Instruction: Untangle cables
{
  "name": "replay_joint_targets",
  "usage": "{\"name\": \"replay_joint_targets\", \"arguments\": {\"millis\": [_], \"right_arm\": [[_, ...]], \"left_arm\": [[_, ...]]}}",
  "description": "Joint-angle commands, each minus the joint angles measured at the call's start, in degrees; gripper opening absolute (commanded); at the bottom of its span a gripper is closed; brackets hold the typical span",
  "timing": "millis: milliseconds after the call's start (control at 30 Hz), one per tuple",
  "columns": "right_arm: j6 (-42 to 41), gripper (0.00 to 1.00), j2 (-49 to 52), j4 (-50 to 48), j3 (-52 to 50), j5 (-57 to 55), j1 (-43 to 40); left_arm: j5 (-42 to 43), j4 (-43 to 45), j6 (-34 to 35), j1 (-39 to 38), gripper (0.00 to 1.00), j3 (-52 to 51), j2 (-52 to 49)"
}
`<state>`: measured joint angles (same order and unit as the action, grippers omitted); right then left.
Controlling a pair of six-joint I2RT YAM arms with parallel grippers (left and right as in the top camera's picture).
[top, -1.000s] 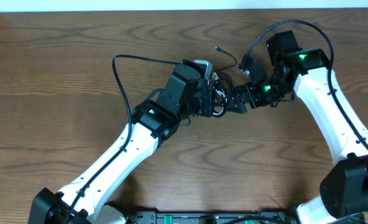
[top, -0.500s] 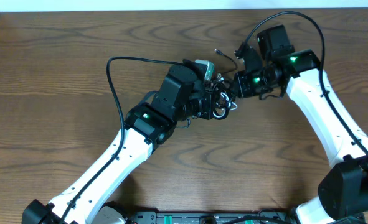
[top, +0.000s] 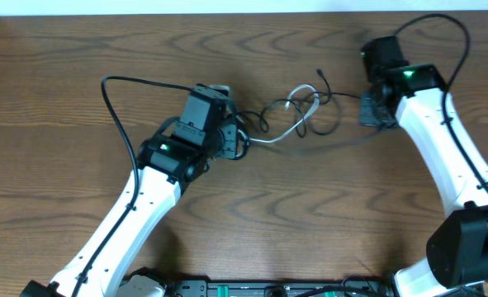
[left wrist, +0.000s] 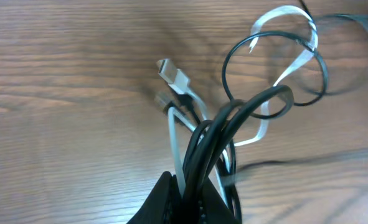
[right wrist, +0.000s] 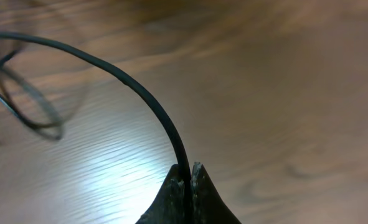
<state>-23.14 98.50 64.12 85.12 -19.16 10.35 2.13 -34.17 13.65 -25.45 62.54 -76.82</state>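
Black and white cable pieces bunched together point(left wrist: 203, 155) are pinched in my left gripper, so I should move both grippers toward the cables' looped middle point(top: 305, 114) and open my left gripper before I pull any further.
The cables hang in loose loops above the wooden table between my two grippers. The white cable point(top: 297, 103) loops in the middle, and its flat plug point(left wrist: 171, 71) points up-left in the left wrist view. My left gripper point(top: 242, 142) is shut on several strands of black cable point(left wrist: 246, 109) and white cable point(left wrist: 174, 137) bunched together at its jaws point(left wrist: 193, 193). On the right, my right gripper point(top: 364, 106) is shut on a single strand of the black cable point(right wrist: 127, 78), which arcs left from the fingertips point(right wrist: 188, 171) toward a loose loop point(top: 326, 115).
A thicker black cord point(top: 116, 95) fixed to the left arm arcs over the table at the left. The right arm's own cord point(top: 433, 25) curves near the back edge. The table's point(top: 62, 49) left edge shows at the far left.
The right gripper has shut on the black cable. The arms have pulled apart, left arm leftward and right arm rightward, and the tight bundle has spread into loose loops.
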Motion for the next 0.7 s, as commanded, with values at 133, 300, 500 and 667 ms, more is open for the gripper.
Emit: {"name": "replay_joint_targets", "arguments": {"millis": [133,300,500,667], "right_arm": [[-8.5,0.01,-1.0,5.6,0.2,-6.7,-15.7],[15.2,0.17,-1.0,3.6,0.2,20.0,-16.7],[35.2,0.63,-1.0,1.9,0.2,46.0,-13.4],[44.3,0.73,-1.0,-1.0,-0.2,49.3,-1.9]], "left_arm": [[0.4,0.5,1.5,10.1,0.08,0.3,-1.0],[32.0,5.5,-1.8,7.9,0.08,0.3,-1.0],[27.6,1.9,-9.2,2.8,0.08,0.3,-3.0],[32.2,3.3,-9.1,0.3,0.08,0.3,-10.6]]}}
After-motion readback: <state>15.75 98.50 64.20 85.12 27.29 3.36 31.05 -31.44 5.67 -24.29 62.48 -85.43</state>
